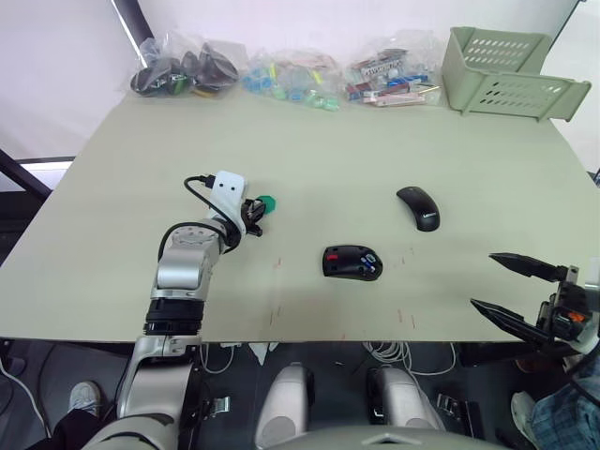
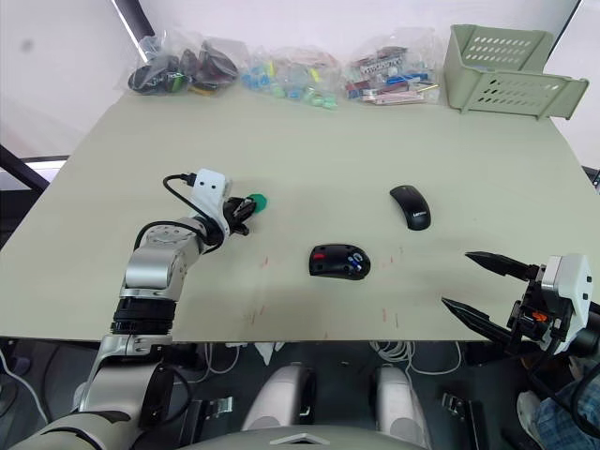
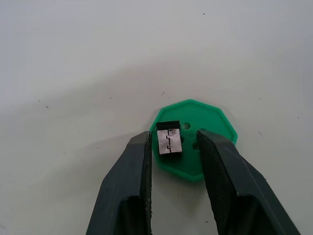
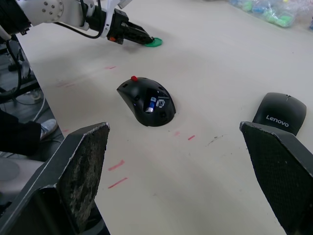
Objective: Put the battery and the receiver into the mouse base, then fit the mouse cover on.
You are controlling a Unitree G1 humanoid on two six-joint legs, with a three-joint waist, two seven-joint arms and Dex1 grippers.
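I can see a pale-edged slot [image 1: 369,257] beside the blue battery, so the black mouse base [image 1: 352,262] will take the receiver there when I press the receiver down.
The black mouse base [image 1: 352,262] lies at the table's front middle, a red part showing at the end away from its hollow. The blue battery [image 4: 151,104] with a white end sits inside it. Behind and right of it lies the glossy mouse cover [image 1: 418,207], logo up. To the left, the small black receiver [image 3: 169,139] with a silver metal plug rests on a green disc [image 3: 205,128]. My left gripper [image 3: 174,137] is mostly closed with a finger on each side of the receiver, a narrow gap on both sides. My right gripper [image 1: 483,279] is wide open and empty over the front right edge.
Clear bags of small parts [image 1: 291,73] line the far edge. A pale green basket [image 1: 506,73] stands at the back right corner. Faint red marks [image 4: 117,166] dot the tabletop near the mouse base. A person's leg [image 1: 562,422] is by the front right corner.
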